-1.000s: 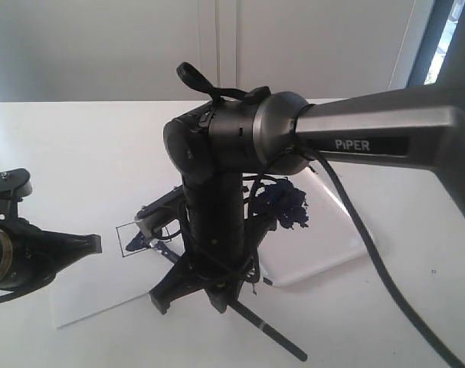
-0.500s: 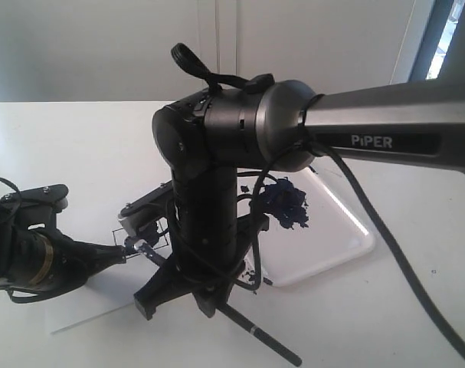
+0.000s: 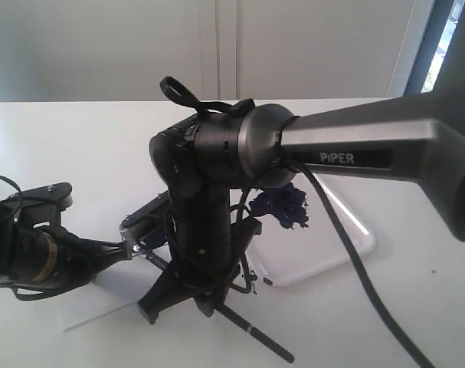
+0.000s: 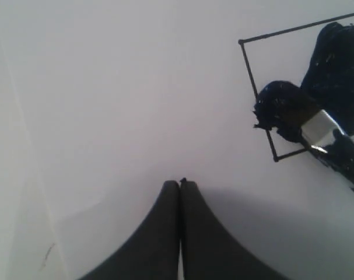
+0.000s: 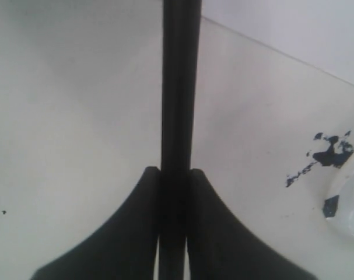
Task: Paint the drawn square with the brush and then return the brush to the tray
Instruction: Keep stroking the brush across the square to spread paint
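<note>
The bristles lie across the drawn square's edge (image 4: 259,108) and mark the paper just past it, so my right gripper should sweep the brush back into the square's middle (image 4: 323,81).
My right gripper (image 5: 175,172) is shut on the black handle of the brush (image 5: 178,87). In the exterior view the right gripper (image 3: 194,295) hangs over the paper, and the brush (image 3: 255,337) sticks out toward the table's front. The drawn square (image 4: 281,70) is blotched dark blue, and the brush's silver ferrule (image 4: 319,129) and bristles lie on its edge. My left gripper (image 4: 180,184) is shut and empty, its tips low over the white paper beside the square. In the exterior view the left gripper (image 3: 125,249) is close to the brush tip. The tray (image 3: 332,253) lies to the right.
The white paper sheet (image 3: 102,299) lies at the front left of the white table. A ragged dark blue paint splotch (image 3: 282,205) sits on the tray's far end. Blue specks (image 5: 331,151) mark the table near the tray. The right arm hides most of the square in the exterior view.
My left gripper has moved in from the left, up to the square and the brush tip. The right arm with the brush has shifted slightly left.
</note>
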Robot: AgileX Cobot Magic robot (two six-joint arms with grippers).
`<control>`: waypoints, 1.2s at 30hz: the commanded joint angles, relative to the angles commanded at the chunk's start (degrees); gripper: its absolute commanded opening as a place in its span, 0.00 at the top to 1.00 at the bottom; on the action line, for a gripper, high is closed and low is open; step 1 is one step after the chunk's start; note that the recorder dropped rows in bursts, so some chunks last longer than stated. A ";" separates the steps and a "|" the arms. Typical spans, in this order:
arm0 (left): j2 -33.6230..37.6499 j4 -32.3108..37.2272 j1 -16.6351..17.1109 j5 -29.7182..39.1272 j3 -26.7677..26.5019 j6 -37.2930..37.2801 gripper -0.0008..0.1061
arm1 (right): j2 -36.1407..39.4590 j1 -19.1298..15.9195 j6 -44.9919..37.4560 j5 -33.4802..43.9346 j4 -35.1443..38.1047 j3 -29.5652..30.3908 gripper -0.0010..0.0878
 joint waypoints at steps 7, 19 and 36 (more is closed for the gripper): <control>0.00 0.00 0.00 -0.41 0.00 -0.22 0.99 | 0.49 -2.88 0.73 0.00 0.45 -0.75 0.99; 0.00 0.00 0.00 -1.69 0.00 -0.78 0.99 | 0.49 -4.34 -2.16 0.46 7.62 -0.75 0.99; 0.00 0.35 0.00 -2.98 0.00 -1.02 0.99 | 0.49 -3.86 0.55 -4.18 6.58 -0.75 0.99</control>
